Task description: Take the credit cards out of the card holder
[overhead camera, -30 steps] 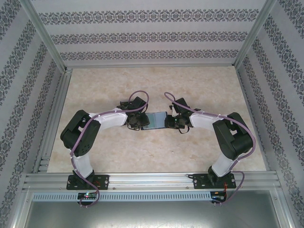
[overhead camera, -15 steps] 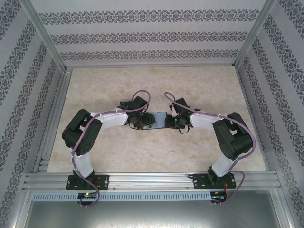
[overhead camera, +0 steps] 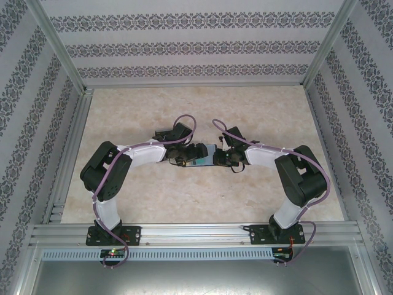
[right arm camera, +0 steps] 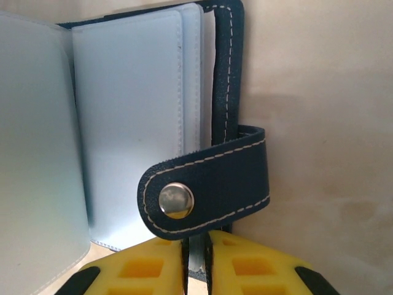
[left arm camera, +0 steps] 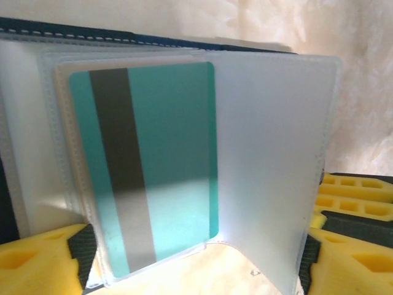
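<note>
The teal credit card's free edge (left arm camera: 214, 150) faces my right gripper, so my left gripper should pin the clear sleeve (left arm camera: 98, 203) while my right gripper pulls the card out.
The dark navy card holder (overhead camera: 206, 155) lies open on the table between my two grippers. In the left wrist view a teal credit card (left arm camera: 166, 153) with a dark stripe sits inside a clear sleeve, and a frosted page (left arm camera: 270, 160) stands up to its right. My left gripper (left arm camera: 196, 267) is open, its yellow fingers (left arm camera: 37, 261) wide on either side of the sleeves and holding nothing. My right gripper (right arm camera: 196, 261) is shut on the holder's cover edge (right arm camera: 236, 92), just below the closure tab (right arm camera: 215, 184) with its metal snap.
The holder rests on a beige marbled tabletop (overhead camera: 202, 110) inside an aluminium frame (overhead camera: 196, 233) with patterned walls. Both arms (overhead camera: 110, 172) bend inward toward the middle. Bare table lies behind and in front of the grippers.
My left gripper has gone from nearly shut to wide open and has shifted slightly right over the holder. The right gripper has kept its grip without moving.
</note>
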`<state>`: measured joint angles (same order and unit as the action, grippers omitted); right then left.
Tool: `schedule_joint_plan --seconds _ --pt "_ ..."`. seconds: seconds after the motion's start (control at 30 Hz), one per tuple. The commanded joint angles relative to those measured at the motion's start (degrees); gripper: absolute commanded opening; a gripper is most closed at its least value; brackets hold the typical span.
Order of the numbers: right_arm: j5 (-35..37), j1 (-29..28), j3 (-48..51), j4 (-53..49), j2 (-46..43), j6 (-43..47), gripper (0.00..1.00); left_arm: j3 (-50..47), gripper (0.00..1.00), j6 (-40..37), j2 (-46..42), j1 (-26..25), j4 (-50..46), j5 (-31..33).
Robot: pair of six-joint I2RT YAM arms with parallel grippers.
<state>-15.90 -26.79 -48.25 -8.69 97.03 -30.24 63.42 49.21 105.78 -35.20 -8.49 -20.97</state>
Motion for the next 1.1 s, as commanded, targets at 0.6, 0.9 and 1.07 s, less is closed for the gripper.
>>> schedule_joint_plan --seconds 0.6,0.9,1.07 --pt "0.74 2.06 0.83 -3.31 -5.3 -0.37 0.24 2.92 0.89 -5.66 -5.2 -0.57 -6.28 5.59" --pt "-3.78 0.84 -4.2 -2.24 -8.28 -1.65 0.24 1.67 0.19 -5.22 -3.44 0.48 -8.78 8.51" --pt "-6.88 -1.54 -7.88 -0.87 -3.25 -2.57 0.23 1.45 0.08 -5.43 -2.18 0.97 -10.78 10.68"
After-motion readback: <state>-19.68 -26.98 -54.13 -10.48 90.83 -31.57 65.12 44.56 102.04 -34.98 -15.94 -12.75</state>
